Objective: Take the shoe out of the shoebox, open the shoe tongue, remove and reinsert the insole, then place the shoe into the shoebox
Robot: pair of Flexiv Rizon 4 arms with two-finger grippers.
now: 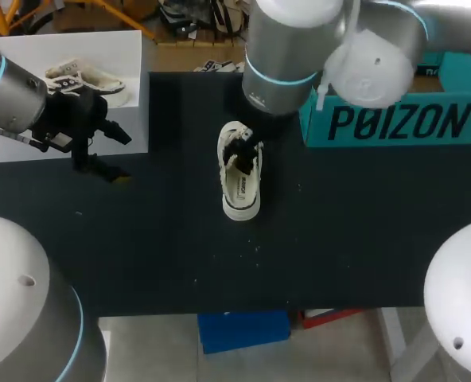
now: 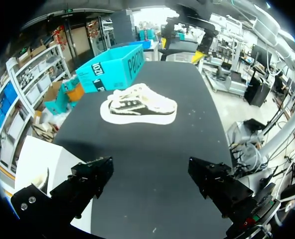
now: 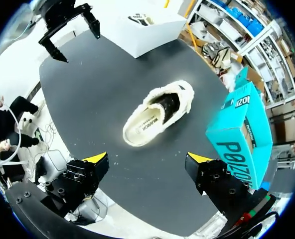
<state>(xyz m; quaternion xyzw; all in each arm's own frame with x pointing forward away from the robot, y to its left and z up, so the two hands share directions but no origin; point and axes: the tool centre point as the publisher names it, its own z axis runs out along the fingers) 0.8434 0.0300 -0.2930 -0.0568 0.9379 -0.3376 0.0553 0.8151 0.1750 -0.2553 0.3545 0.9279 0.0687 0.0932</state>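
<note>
The cream shoe's opening gapes wide [image 3: 166,105] between ragged edges, so I expect its loose upper [image 3: 180,110] to stay spread when I pick the shoe up by one side.
A cream lace-up shoe [image 1: 240,172] lies on its sole on the black table [image 1: 339,231], out of the box, with its printed insole showing inside. My right gripper [image 3: 147,160] hangs open above the shoe [image 3: 157,112], holding nothing; in the head view the arm hides most of it. Well to the shoe's left, my left gripper [image 1: 121,154] is open and empty over the table. Its wrist view shows the shoe [image 2: 140,104] side-on, far ahead of the left gripper [image 2: 152,175]. The teal shoebox [image 1: 395,119] stands at the back right.
A white platform [image 1: 132,111] at the back left carries another cream shoe [image 1: 88,79]. The teal shoebox [image 2: 112,67] sits just behind the shoe in the left wrist view. My left gripper [image 3: 68,22] shows far off in the right wrist view.
</note>
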